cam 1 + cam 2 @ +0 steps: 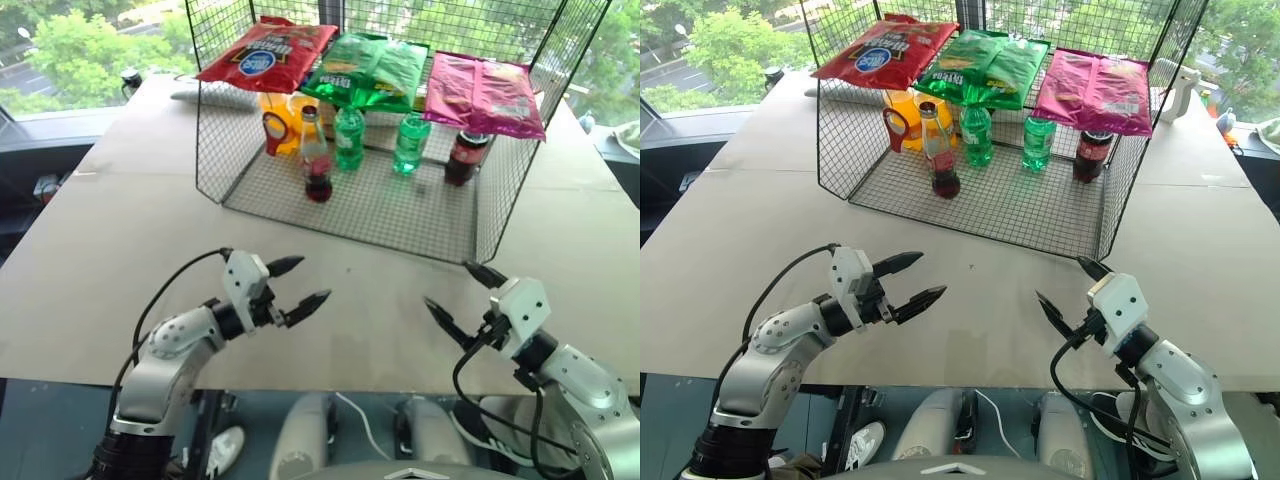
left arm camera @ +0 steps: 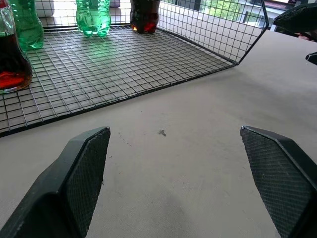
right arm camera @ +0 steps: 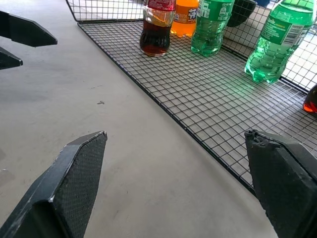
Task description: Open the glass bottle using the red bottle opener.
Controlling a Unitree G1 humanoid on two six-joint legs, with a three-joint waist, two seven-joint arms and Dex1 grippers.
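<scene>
I see orange (image 1: 297, 106) spread wide around the red bottle opener (image 1: 275, 131), so I should expect orange bottles side by side behind the opener when I lift it away.
The glass bottle (image 1: 316, 160), slim with a red label and dark liquid low down, stands upright on the floor of a black wire rack (image 1: 400, 215), near its front left. The red bottle opener (image 1: 272, 132) sits just left of the bottle, against the rack's side mesh. My left gripper (image 1: 312, 280) hovers open over the table in front of the rack, pointing right. Opposite it, my right gripper (image 1: 449, 285) is open too, pointing left. Both are empty and well short of the bottle (image 3: 156, 29).
Two green plastic bottles (image 1: 349, 138) (image 1: 410, 143), two orange bottles (image 1: 288, 122) and a squat dark bottle with a red label (image 1: 465, 157) also stand in the rack. Snack bags (image 1: 368, 68) lie on its top. The table's front edge (image 1: 330, 385) runs just below the grippers.
</scene>
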